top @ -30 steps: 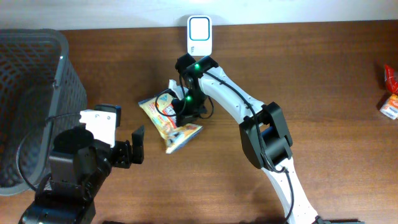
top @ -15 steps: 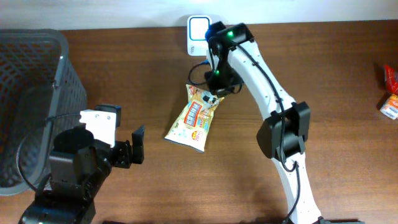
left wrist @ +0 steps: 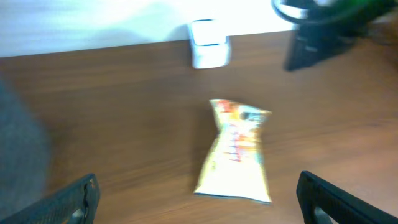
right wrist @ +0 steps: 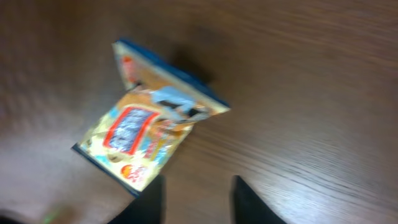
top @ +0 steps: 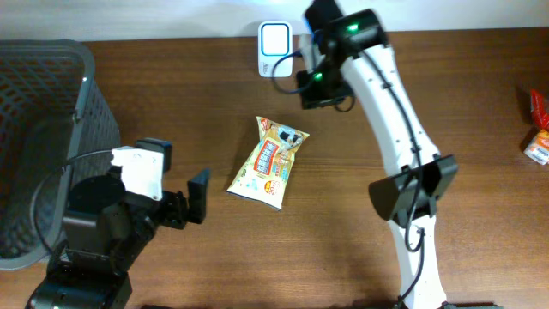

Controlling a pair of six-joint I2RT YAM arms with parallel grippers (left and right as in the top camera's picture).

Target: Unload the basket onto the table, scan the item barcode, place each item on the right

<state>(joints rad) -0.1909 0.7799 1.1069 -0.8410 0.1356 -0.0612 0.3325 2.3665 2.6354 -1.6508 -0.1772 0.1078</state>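
The packet's lower end (top: 259, 189) is far from my right gripper and close to my left gripper. Next, my left gripper pushes that end (top: 243, 189) with closed fingers and turns the packet.
The item, a yellow snack packet (top: 268, 161) with blue edges and a red label, lies flat on the brown table, a little ahead of the white scanner (top: 275, 45) at the back edge. My right gripper (top: 321, 89) hovers beside the scanner, up and to the right of the packet, open and holding nothing. In the right wrist view the packet (right wrist: 149, 134) lies above and left of the dark fingers (right wrist: 247, 200), with bare wood between them. My left gripper (top: 199, 196) stands wide open to the packet's left; its view shows the packet (left wrist: 236, 152) ahead, untouched. No barcode is readable.
A grey mesh basket (top: 43, 129) fills the left side, close to the left arm. Red and orange packets (top: 537, 129) lie at the far right edge. The right arm (top: 403, 154) stretches across the table's middle right.
The right gripper opened and let go of the packet, then rose back and right toward the scanner. The packet dropped flat onto the table. The left gripper barely shifted.
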